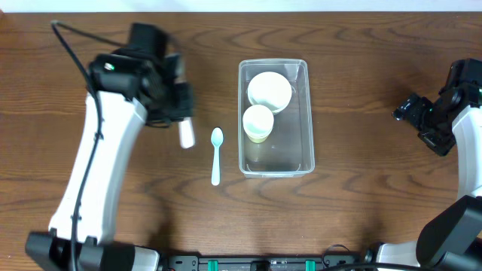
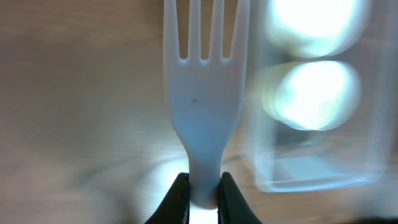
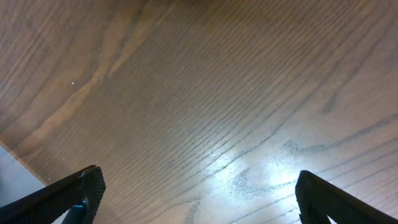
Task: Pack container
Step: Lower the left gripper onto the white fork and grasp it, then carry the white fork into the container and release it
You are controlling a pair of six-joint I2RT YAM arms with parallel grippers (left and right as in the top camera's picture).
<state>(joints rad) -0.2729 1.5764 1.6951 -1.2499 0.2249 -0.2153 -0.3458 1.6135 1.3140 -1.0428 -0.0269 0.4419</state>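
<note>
I should now carry the white plastic fork in my left gripper toward the clear container (image 1: pixel 282 156) and let it go inside, because the container's bottom beside the pale yellow cup (image 1: pixel 292 135) is free.
The clear rectangular container (image 1: pixel 275 117) sits mid-table and holds a white bowl (image 1: pixel 269 89) and a pale yellow cup (image 1: pixel 257 122). It shows blurred at the right of the left wrist view (image 2: pixel 317 106). My left gripper (image 1: pixel 181 113) is shut on the handle of a white plastic fork (image 2: pixel 205 93), held above the table left of the container; the fork's end shows overhead (image 1: pixel 186 135). A white spoon (image 1: pixel 216 154) lies on the table between the fork and the container. My right gripper (image 3: pixel 199 199) is open and empty over bare wood at the far right (image 1: pixel 422 117).
The wooden table (image 1: pixel 361 196) reaches to the front edge. A pale corner beyond the table edge shows at the lower left of the right wrist view (image 3: pixel 15 174).
</note>
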